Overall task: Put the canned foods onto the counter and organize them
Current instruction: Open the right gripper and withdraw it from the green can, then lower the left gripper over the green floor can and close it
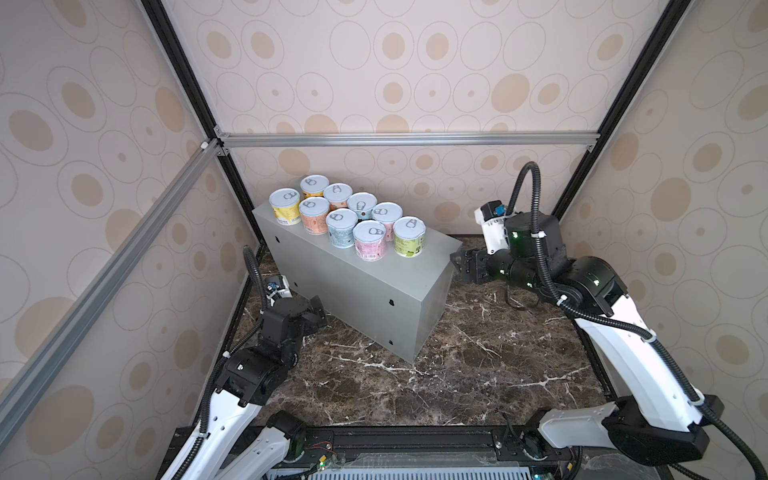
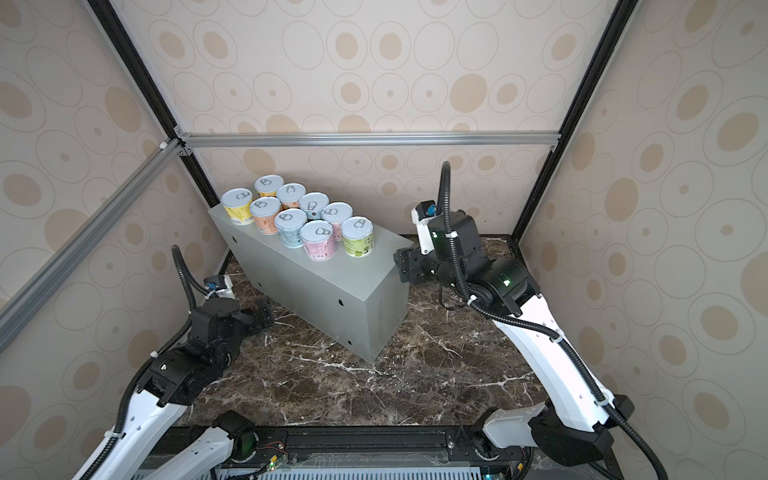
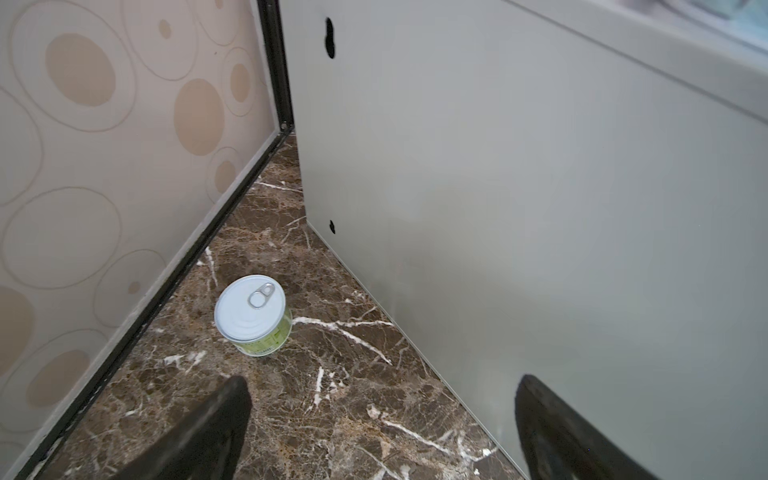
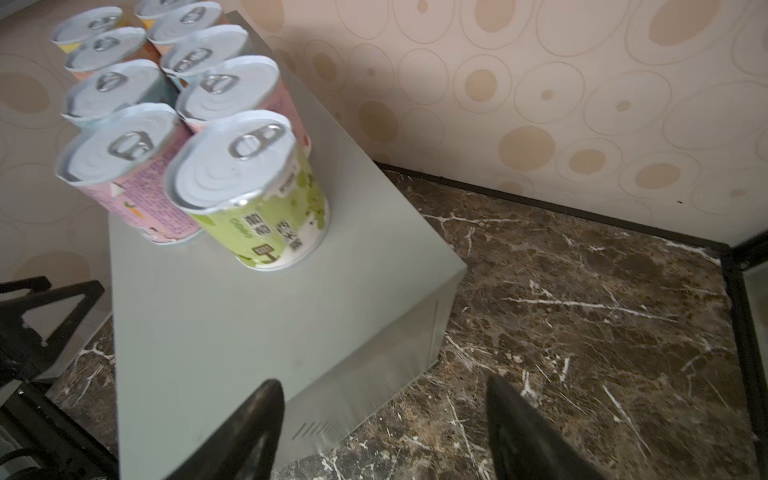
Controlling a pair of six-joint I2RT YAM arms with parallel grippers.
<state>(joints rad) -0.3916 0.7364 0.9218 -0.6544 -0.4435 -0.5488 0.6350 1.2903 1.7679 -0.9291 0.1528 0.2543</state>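
The green can [image 3: 251, 310] beside the counter is upright and clear on both sides, so my left gripper should keep going down to it and close around its body [image 3: 265, 341].
Several cans stand upright in two rows on the left part of the grey counter [image 1: 365, 291] [image 2: 328, 286] [image 4: 232, 332]. The row ends in a green-labelled can [image 1: 409, 236] [image 2: 357, 236] [image 4: 253, 191] next to a pink one [image 1: 371, 240]. My right gripper [image 1: 457, 259] [image 2: 400, 262] [image 4: 384, 382] hangs open off the counter's right end, holding nothing. Another green can [image 3: 252, 314] stands on the floor between the wall and the counter's side [image 3: 540, 208]. My left gripper [image 1: 318, 311] [image 2: 264, 312] [image 3: 383, 381] is open a short way before that can.
The dark brown marble floor [image 1: 457, 365] stretches in front of the counter and to its right. Patterned walls with black and aluminium frame bars [image 1: 407, 139] close the cell on three sides. The counter's left end sits close to the left wall [image 3: 124, 166].
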